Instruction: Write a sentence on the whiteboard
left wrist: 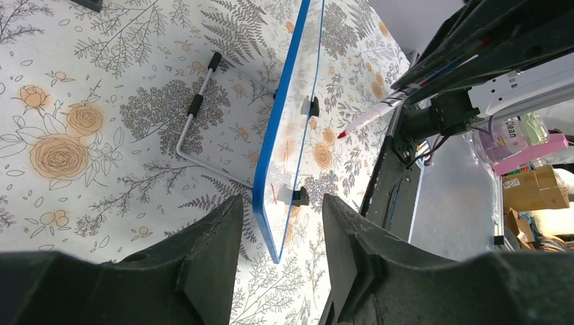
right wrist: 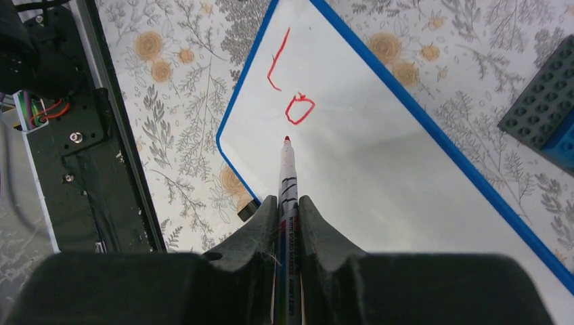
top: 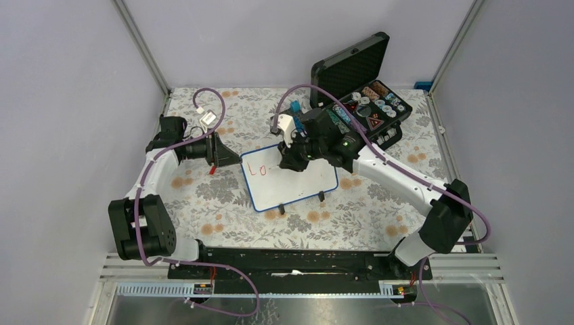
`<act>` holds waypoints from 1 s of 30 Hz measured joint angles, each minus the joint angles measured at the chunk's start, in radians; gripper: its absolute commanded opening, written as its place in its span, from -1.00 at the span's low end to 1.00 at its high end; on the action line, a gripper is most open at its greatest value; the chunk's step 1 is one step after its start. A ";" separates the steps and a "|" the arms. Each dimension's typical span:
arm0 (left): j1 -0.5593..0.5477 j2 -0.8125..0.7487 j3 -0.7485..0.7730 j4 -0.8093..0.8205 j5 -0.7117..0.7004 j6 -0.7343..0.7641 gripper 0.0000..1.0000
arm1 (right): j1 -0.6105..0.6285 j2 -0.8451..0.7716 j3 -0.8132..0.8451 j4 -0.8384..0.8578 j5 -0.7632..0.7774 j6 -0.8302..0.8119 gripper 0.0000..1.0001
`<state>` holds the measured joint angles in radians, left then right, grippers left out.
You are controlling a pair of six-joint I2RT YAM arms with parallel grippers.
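Observation:
I can see the whiteboard's blue edge [left wrist: 261, 177] standing loose and crooked in my open left gripper. My left gripper should grip that edge [left wrist: 264, 222] tightly before my right gripper goes on writing.
The whiteboard [top: 298, 181], white with a thin blue frame, stands on the floral cloth. Red letters "Lo" [top: 257, 169] are at its upper left and also show in the right wrist view [right wrist: 291, 88]. My right gripper [right wrist: 289, 203] is shut on a whiteboard marker [right wrist: 288, 179]. The marker's red tip [right wrist: 287, 139] points at the board just past the "o"; I cannot tell if it touches. My left gripper [left wrist: 281, 210] is open. The board's blue left edge [left wrist: 277, 135] lies between its fingers with gaps on both sides.
An open black case [top: 365, 101] of small parts stands at the back right. A grey studded baseplate [right wrist: 541, 101] with a blue brick lies behind the board. A bent white wire stand [left wrist: 196, 115] under the board holds it up. A small white part of my left wrist shows at the back left.

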<state>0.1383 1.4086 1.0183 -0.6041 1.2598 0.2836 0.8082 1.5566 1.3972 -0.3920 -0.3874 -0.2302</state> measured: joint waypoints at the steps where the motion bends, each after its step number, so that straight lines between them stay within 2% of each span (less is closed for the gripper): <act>1: 0.000 0.000 -0.002 0.001 0.000 0.000 -0.02 | -0.005 0.000 -0.011 0.002 0.000 0.002 -1.00; 8: -0.011 0.001 -0.013 0.000 -0.005 0.005 -0.10 | -0.010 0.000 -0.049 0.013 -0.018 0.007 -1.00; 18: -0.031 0.011 -0.013 0.000 -0.009 0.011 -0.38 | -0.015 0.000 -0.059 0.039 -0.071 0.008 -1.00; 30: -0.052 0.016 -0.013 0.000 -0.015 0.016 -0.42 | -0.037 -0.013 -0.100 0.076 -0.128 0.037 -1.00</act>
<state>0.0864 1.4250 1.0058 -0.6037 1.2446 0.2996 0.7712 1.5440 1.2976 -0.3157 -0.5156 -0.1936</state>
